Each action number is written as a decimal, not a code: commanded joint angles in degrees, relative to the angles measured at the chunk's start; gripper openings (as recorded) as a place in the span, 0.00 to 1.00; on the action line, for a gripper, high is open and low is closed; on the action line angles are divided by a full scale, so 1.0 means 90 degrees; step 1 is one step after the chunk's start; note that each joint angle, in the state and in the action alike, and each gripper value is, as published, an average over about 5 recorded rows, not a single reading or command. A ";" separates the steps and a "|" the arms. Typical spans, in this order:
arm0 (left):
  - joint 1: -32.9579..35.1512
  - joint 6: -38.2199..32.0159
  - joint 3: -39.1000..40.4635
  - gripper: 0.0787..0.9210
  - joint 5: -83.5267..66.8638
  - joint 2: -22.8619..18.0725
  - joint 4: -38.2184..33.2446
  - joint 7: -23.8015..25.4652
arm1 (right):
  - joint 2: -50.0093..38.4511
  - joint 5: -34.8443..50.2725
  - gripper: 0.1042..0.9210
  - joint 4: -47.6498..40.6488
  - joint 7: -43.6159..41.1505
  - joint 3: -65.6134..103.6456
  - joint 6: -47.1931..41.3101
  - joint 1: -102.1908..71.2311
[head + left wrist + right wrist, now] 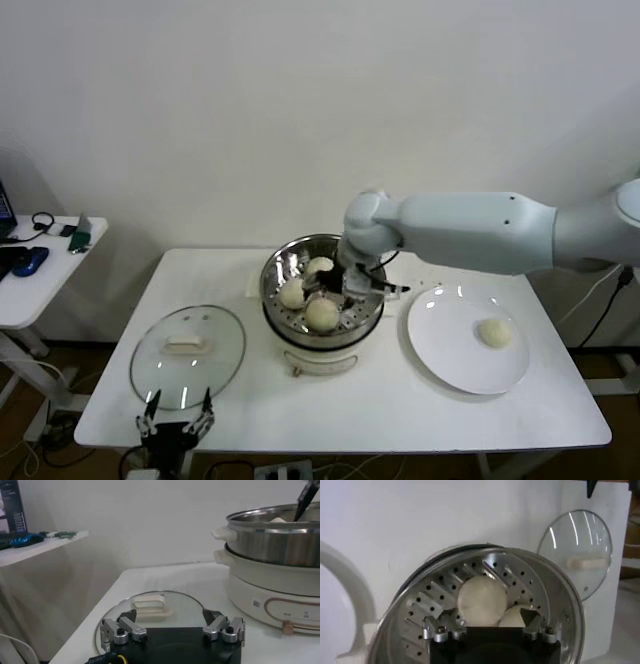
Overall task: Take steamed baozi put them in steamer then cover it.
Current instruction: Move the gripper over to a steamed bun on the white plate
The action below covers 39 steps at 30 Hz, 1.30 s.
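The baozi (494,333) is by itself on the smooth white plate (450,340), so it will come off in one piece and leave the plate clean when I lift it.
The steamer (276,268) stands mid-table with three steamed baozi in it (322,314), (292,293), (319,266). A fourth baozi (493,333) lies on the white plate (445,355) to the right. My right gripper (345,287) hangs open inside the steamer, just above the buns. In the right wrist view its open gripper (487,617) sits over one baozi (482,600), with another (512,616) beside it on the perforated floor (427,607). The cover (188,355), a glass lid, lies flat at the table's left. My left gripper (176,415) is open and empty at the front edge, just short of the lid (150,611).
The steamer's cream base and steel wall (275,535) show in the left wrist view. A small side table (40,265) with dark items stands at far left. The lid also shows in the right wrist view (575,550). A white wall is behind.
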 commanded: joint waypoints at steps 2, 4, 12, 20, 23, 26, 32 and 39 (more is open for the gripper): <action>-0.0035 0.0018 0.0050 0.88 0.0025 0.0008 0.0005 0.0011 | -0.1301 0.3818 0.88 -0.0596 -0.1983 -0.1596 -0.0870 0.2209; -0.0051 0.0019 0.0060 0.88 0.0026 0.0015 0.0023 0.0015 | -0.1680 0.3923 0.88 -0.0669 -0.1955 -0.1860 -0.1474 0.2430; -0.0118 0.0028 0.0057 0.88 0.0002 0.0043 0.0051 0.0038 | -0.3251 0.3290 0.88 -0.0625 -0.1515 -0.2152 -0.3015 0.1646; -0.0036 0.0018 -0.0017 0.88 -0.0133 0.0029 -0.0104 0.0060 | -0.3829 0.1915 0.88 -0.1315 -0.1322 -0.0241 -0.3016 -0.0803; -0.0028 0.0039 -0.0036 0.88 -0.0140 -0.0001 -0.0158 0.0061 | -0.3740 0.1506 0.88 -0.1744 -0.1317 0.0453 -0.2882 -0.1585; -0.0023 0.0046 -0.0041 0.88 -0.0141 -0.0028 -0.0196 0.0061 | -0.3571 0.1106 0.88 -0.2225 -0.1306 0.1025 -0.2715 -0.2227; 0.0038 0.0018 -0.0030 0.88 -0.0120 -0.0071 -0.0192 0.0053 | -0.3245 0.0688 0.88 -0.2842 -0.1221 0.1904 -0.2503 -0.3166; 0.0147 -0.0067 -0.0025 0.88 -0.0085 -0.0077 -0.0174 0.0049 | -0.2746 0.0482 0.88 -0.3367 -0.0960 0.2734 -0.2524 -0.3924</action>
